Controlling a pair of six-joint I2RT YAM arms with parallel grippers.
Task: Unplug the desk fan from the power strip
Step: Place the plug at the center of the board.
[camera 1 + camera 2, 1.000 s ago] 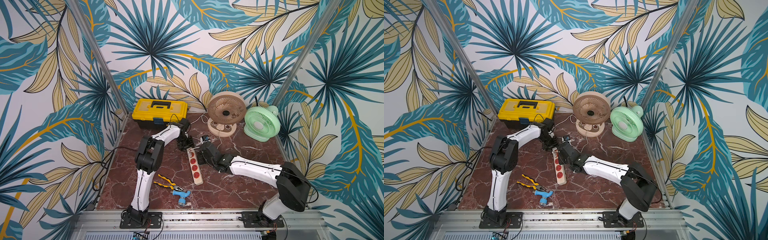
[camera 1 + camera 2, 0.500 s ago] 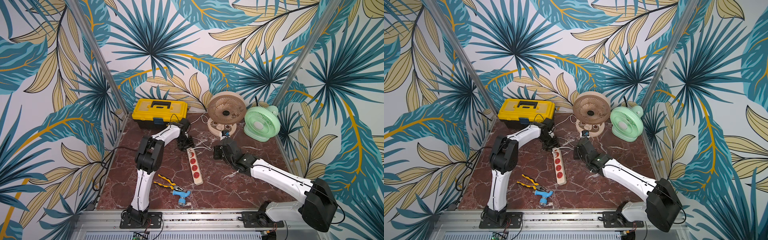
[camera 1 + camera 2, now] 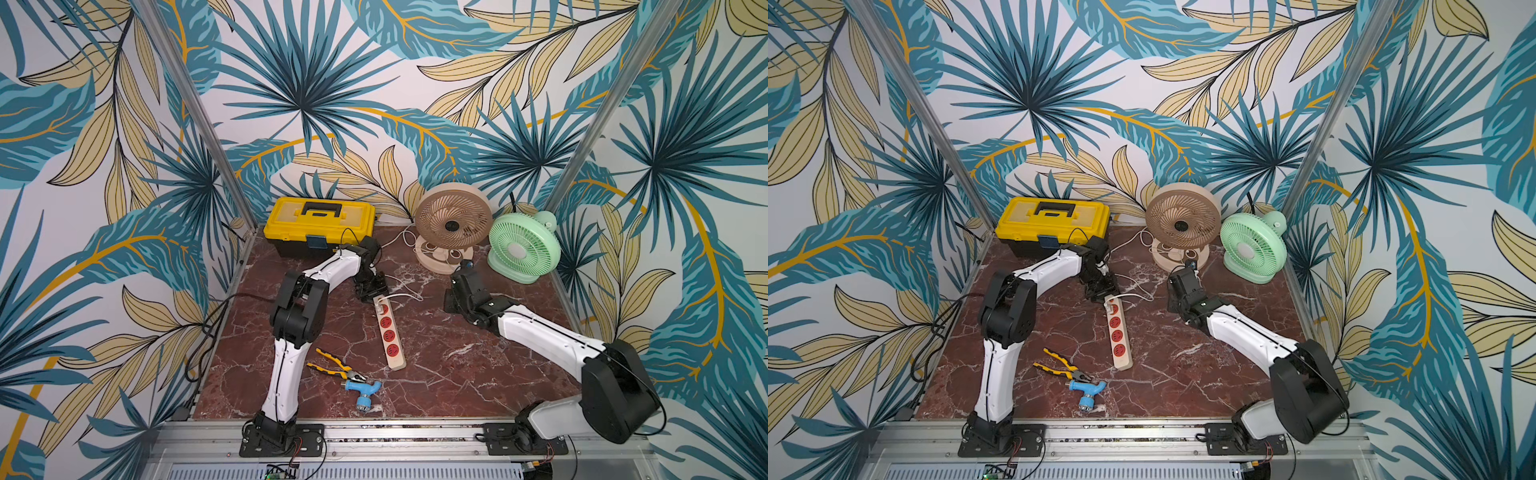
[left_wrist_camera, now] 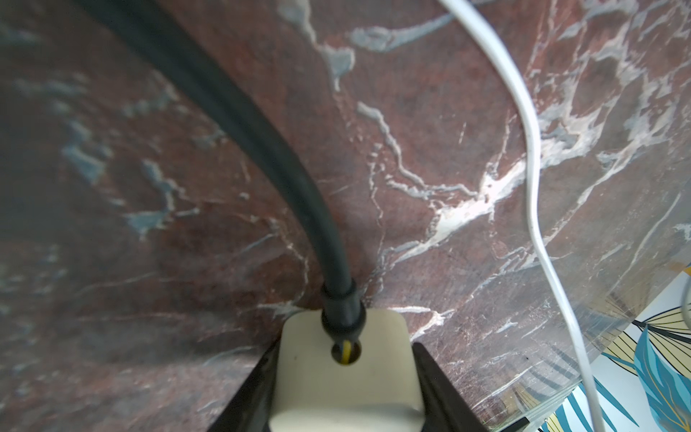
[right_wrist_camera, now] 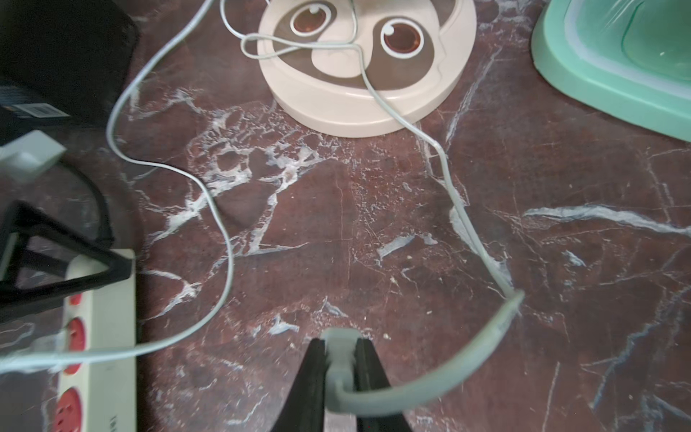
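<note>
The white plug [image 5: 340, 341] is clear of the power strip's sockets, so my right gripper should keep going toward the open tabletop [image 3: 410, 275] by the beige fan's base and let go there.
The cream power strip [image 3: 390, 337] [image 3: 1118, 336] lies mid-table with red sockets. My left gripper [image 3: 370, 287] [image 4: 346, 342] is shut on its far end [image 4: 318, 389], where the dark cord [image 4: 261, 149] leaves. My right gripper [image 3: 453, 300] [image 5: 341, 342] is to the right of the strip, in front of the beige desk fan [image 3: 453, 226] [image 3: 1183, 220]. It is shut on a small white plug [image 5: 338, 359], clear of the sockets. The plug's cord [image 5: 448, 179] runs to the fan's base [image 5: 411, 108]. Another white strand [image 5: 149, 346] crosses the strip; its end is hidden.
A green fan [image 3: 523, 247] [image 5: 613, 56] stands right of the beige one. A yellow toolbox [image 3: 320, 224] sits at the back left. Yellow-handled pliers [image 3: 336, 368] and a blue tap fitting [image 3: 363, 390] lie near the strip's front end.
My right arm has swung from the strip's far sockets out to the right, carrying the white plug with it. The left gripper has stayed on the strip.
</note>
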